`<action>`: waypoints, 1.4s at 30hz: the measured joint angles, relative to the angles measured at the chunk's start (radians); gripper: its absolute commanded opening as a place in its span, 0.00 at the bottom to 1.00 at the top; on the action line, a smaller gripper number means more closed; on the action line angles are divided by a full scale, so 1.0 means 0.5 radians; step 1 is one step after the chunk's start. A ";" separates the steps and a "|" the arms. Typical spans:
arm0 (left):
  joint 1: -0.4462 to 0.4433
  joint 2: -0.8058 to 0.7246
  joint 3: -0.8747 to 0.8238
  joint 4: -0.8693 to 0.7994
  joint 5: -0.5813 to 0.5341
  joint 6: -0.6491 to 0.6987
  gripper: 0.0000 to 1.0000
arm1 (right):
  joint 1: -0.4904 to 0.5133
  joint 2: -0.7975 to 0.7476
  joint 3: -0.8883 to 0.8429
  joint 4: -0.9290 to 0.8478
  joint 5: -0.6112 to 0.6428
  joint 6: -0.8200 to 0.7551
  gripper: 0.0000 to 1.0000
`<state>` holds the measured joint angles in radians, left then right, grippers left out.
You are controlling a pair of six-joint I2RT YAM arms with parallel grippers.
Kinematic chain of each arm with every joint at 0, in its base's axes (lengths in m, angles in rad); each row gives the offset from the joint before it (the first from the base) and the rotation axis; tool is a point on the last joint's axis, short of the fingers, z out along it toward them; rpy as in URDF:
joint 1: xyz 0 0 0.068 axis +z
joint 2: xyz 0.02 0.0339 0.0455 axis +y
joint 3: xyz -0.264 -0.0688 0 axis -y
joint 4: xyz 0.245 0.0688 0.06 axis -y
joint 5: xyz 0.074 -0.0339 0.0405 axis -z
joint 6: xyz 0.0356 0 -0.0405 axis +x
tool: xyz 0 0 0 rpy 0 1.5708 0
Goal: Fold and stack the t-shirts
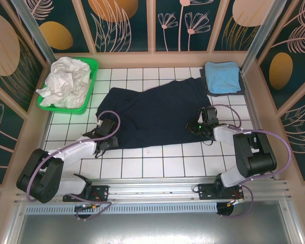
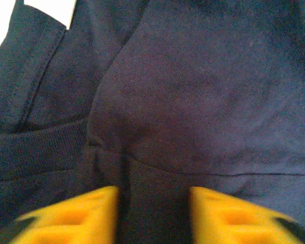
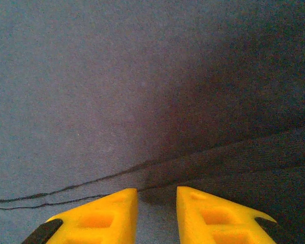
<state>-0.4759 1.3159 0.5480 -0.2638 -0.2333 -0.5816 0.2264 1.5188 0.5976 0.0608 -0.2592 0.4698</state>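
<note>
My left gripper should open and straighten the navy cloth farther in before folding (image 1: 127, 108), because a bunched fold (image 2: 98, 99) runs inward from the t-shirt's corner that it holds.
A large dark navy t-shirt (image 1: 152, 117) lies spread across the middle of the tiled table. My left gripper (image 1: 105, 137) sits at its near left corner. In the left wrist view a bunched fold of the navy t-shirt (image 2: 193, 91) runs between the yellow fingers (image 2: 86, 213) of that gripper (image 2: 153, 190), which is part open. My right gripper (image 1: 197, 126) rests on the shirt's near right edge. In the right wrist view its jaws (image 3: 156, 190) stand a little apart over flat navy cloth (image 3: 117, 91), with a hem line at the tips. A folded light blue t-shirt (image 1: 221, 77) lies at the back right.
A green plastic basket (image 1: 93, 76) at the back left holds crumpled white shirts (image 1: 66, 84). The light blue shirt rests on a dark grey folded piece (image 1: 206, 87). Patterned walls close in the table on three sides. Bare white tiles (image 1: 157, 162) run along the near edge.
</note>
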 measured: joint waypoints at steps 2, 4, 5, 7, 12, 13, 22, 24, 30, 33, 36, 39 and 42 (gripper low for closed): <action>0.000 -0.001 0.030 -0.039 -0.040 0.035 0.22 | -0.016 -0.002 -0.011 0.011 -0.002 -0.009 0.28; 0.000 -0.001 0.072 -0.070 -0.071 0.053 0.22 | -0.036 -0.013 -0.027 0.022 -0.002 -0.025 0.28; 0.000 -0.001 0.102 -0.090 -0.088 0.056 0.23 | -0.050 -0.026 -0.039 0.023 -0.001 -0.033 0.28; 0.000 -0.001 0.172 -0.115 -0.130 0.066 0.30 | -0.075 -0.056 -0.064 0.021 0.001 -0.039 0.28; 0.000 0.008 0.320 -0.169 -0.222 0.075 0.74 | -0.106 -0.143 -0.117 -0.018 0.018 -0.048 0.28; 0.000 0.008 0.330 -0.178 -0.234 0.069 0.74 | -0.107 -0.157 -0.119 -0.030 0.024 -0.053 0.28; 0.000 -0.034 0.065 -0.018 0.004 -0.037 0.66 | -0.114 -0.224 -0.124 -0.060 0.047 -0.054 0.29; 0.000 0.018 0.039 -0.024 0.013 -0.089 0.58 | -0.115 -0.224 -0.124 -0.070 0.048 -0.053 0.29; 0.000 0.153 0.083 -0.105 -0.091 -0.254 0.28 | -0.206 -0.224 -0.143 -0.088 0.053 -0.047 0.29; 0.000 0.144 0.092 -0.172 -0.134 -0.336 0.28 | -0.266 -0.225 -0.170 -0.097 0.044 -0.043 0.28; 0.000 0.069 0.079 -0.247 -0.143 -0.425 0.33 | -0.304 -0.253 -0.184 -0.112 0.028 -0.038 0.29; 0.000 -0.056 0.063 -0.347 -0.159 -0.490 0.56 | -0.339 -0.318 -0.203 -0.169 0.031 -0.038 0.29; 0.001 -0.175 0.074 -0.446 -0.204 -0.526 0.66 | -0.349 -0.405 -0.208 -0.239 0.014 -0.038 0.29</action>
<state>-0.4755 1.2282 0.5850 -0.4870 -0.3351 -0.8444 0.0521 1.3163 0.4934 -0.0586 -0.2523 0.4507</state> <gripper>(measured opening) 0.597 0.285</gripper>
